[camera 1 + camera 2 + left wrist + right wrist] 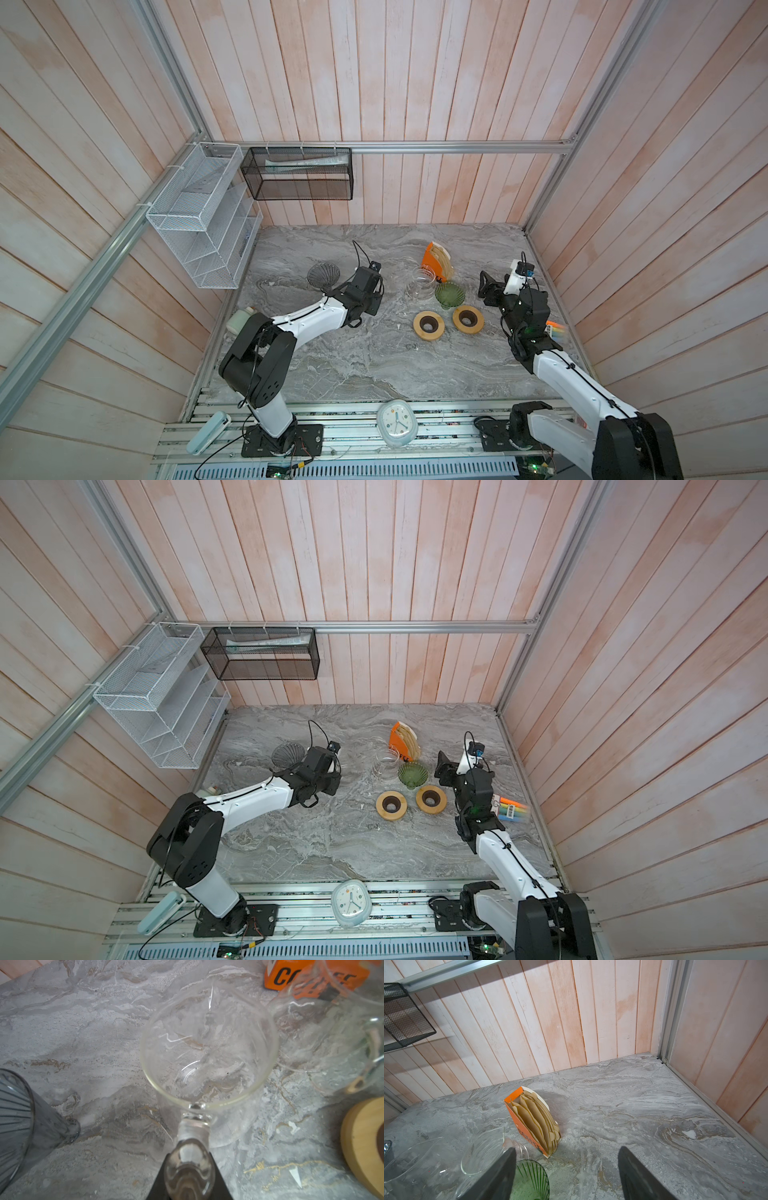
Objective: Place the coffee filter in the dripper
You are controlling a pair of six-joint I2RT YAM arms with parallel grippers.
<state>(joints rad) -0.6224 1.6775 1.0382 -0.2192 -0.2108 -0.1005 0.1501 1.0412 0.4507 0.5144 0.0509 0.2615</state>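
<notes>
My left gripper should go on carrying the clear glass mug (210, 1050) to the front marble (372, 358) until the mug's base rests there. The mug is upright in my left gripper and the front marble is open.
Brown paper coffee filters (537, 1122) stand fanned in an orange box (436, 259) at the back of the marble top. My left gripper (190, 1159) is shut on the handle of a clear glass mug (207, 1047), low over the marble. In both top views its fingers are hidden under the wrist (363, 291). A green ribbed dripper (449, 294) stands in front of the box. A smoky grey dripper (323, 274) stands to the left. My right gripper (567, 1148) is open and empty, just right of the green dripper (531, 1180) and short of the filters.
Another clear glass vessel (483, 1151) stands beside the orange box. Two wooden rings (429, 326) (468, 319) lie in front of the green dripper. A highlighter pack (513, 808) sits at the right edge. A clock (397, 422) rests on the front rail. Wire baskets (199, 216) hang at back left.
</notes>
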